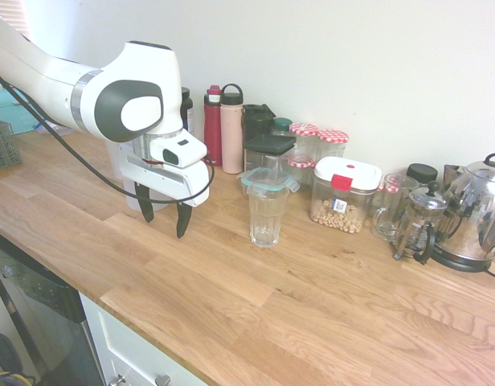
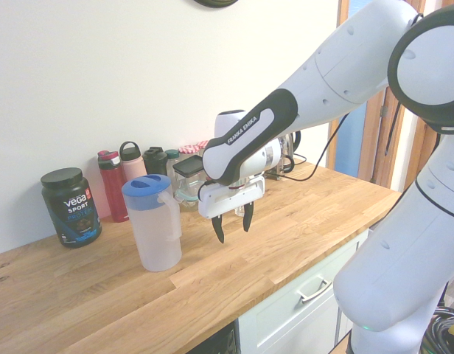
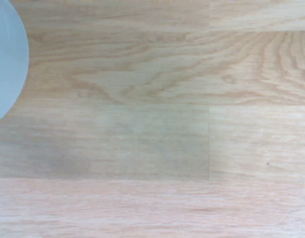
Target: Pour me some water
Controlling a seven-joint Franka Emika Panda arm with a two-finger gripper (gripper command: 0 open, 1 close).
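Note:
I expect the blue lid [image 2: 146,185] to stay on when I tip the jug to pour, because it sits level and snug around the jug's rim [image 2: 147,198].
A tall frosted-white jug [image 2: 155,236] with a blue lid [image 2: 146,186] and a side handle stands upright on the wooden counter. The water cannot be made out through its frosted wall. My gripper [image 2: 233,232] hangs just above the counter to the handle side of the jug, fingers pointing down, open and empty, a short gap from the handle. In the first exterior view my gripper [image 1: 163,223] covers most of the jug [image 1: 119,173]. An empty clear drinking glass [image 1: 267,215] stands upright on the other side of the gripper. The wrist view shows bare wood and an edge of the jug's frosted body [image 3: 5,59].
Along the wall stand a red bottle [image 1: 213,125], a pink bottle [image 1: 231,129], several jars, a lidded box of nuts [image 1: 342,195], a glass French press [image 1: 419,221] and a steel kettle [image 1: 476,213]. A black Vega tub [image 2: 71,206] sits beyond the jug. The counter's front edge [image 1: 135,322] is near.

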